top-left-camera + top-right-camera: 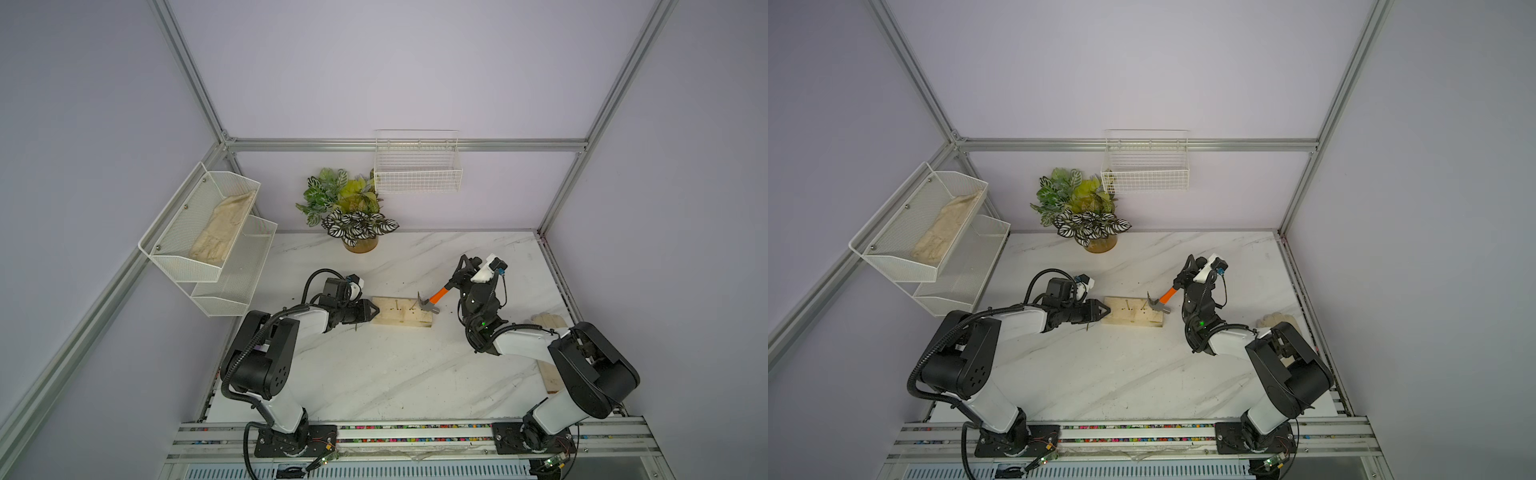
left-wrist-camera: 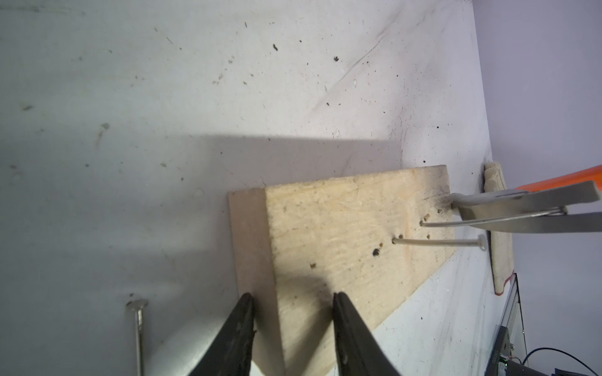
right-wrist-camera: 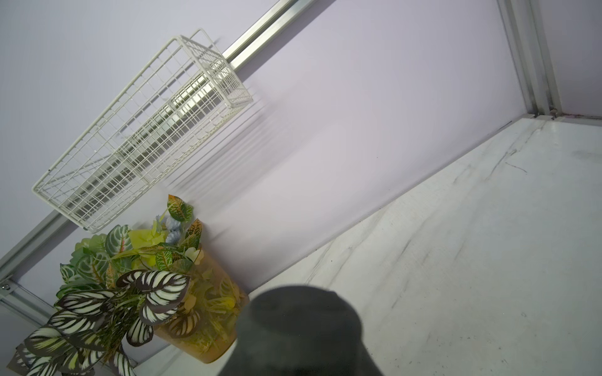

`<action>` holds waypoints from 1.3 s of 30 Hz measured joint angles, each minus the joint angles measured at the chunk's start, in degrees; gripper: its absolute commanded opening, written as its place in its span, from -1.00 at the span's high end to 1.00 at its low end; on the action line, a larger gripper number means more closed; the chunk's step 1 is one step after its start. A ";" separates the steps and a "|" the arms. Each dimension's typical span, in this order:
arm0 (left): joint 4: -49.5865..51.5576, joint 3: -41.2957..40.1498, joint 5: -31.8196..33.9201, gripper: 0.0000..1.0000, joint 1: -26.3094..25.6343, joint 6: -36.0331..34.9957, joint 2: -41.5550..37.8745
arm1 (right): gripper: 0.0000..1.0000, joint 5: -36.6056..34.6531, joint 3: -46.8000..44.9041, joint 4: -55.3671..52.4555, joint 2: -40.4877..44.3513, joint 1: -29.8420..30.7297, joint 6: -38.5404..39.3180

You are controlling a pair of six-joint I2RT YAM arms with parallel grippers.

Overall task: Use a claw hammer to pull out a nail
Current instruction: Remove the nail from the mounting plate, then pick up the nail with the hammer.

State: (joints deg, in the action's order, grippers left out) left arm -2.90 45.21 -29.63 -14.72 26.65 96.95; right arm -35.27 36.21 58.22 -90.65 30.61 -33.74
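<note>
The nail is tilted far over in the claw [image 2: 551, 215] with its tip in the board [image 2: 423, 223]. My right gripper should lift both clear before my left gripper takes hold of the nail.
A pale wooden board [image 1: 401, 318] [image 1: 1133, 318] lies mid-table with two nails standing in it. The claw hammer [image 1: 430, 302] [image 1: 1160, 303] has its silver head on the board's right end, and its claw [image 2: 537, 198] straddles one bent nail [image 2: 472, 222]. A second nail [image 2: 439, 242] stands free beside it. My right gripper [image 1: 461, 276] is shut on the hammer's black handle [image 3: 299, 325], which hides the jaws in the right wrist view. My left gripper [image 1: 374, 309] [image 2: 291, 299] is at the board's left end, one finger on the end face, the other on top.
A loose nail [image 2: 139, 325] [image 1: 356, 328] lies on the table beside my left gripper. A potted plant [image 1: 357, 216] and a wire basket [image 1: 417, 166] are at the back wall. A mesh shelf [image 1: 174, 253] holds a glove at left. Another glove [image 1: 548, 320] lies at right.
</note>
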 measured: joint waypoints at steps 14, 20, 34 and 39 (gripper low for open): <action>-3.58 0.00 1.33 0.25 0.33 -0.04 0.98 | 1.00 5.79 -7.21 8.59 -5.05 -3.63 -13.99; -3.72 -0.04 1.33 0.25 0.33 0.22 0.98 | 1.00 7.80 -6.34 6.60 -4.83 -4.15 -14.36; -5.35 -4.52 -1.55 0.25 -2.89 4.37 -1.75 | 1.00 10.88 8.20 -16.39 -3.15 -5.75 -0.31; -4.90 -7.19 -3.21 0.09 -5.53 5.97 -4.33 | 1.00 12.41 12.15 -21.22 -3.43 -8.13 3.69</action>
State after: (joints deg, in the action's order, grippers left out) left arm -7.79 38.02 -32.84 -20.25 32.62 92.62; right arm -22.85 48.36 36.99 -94.08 22.48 -30.04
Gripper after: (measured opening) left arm 0.425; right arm 0.273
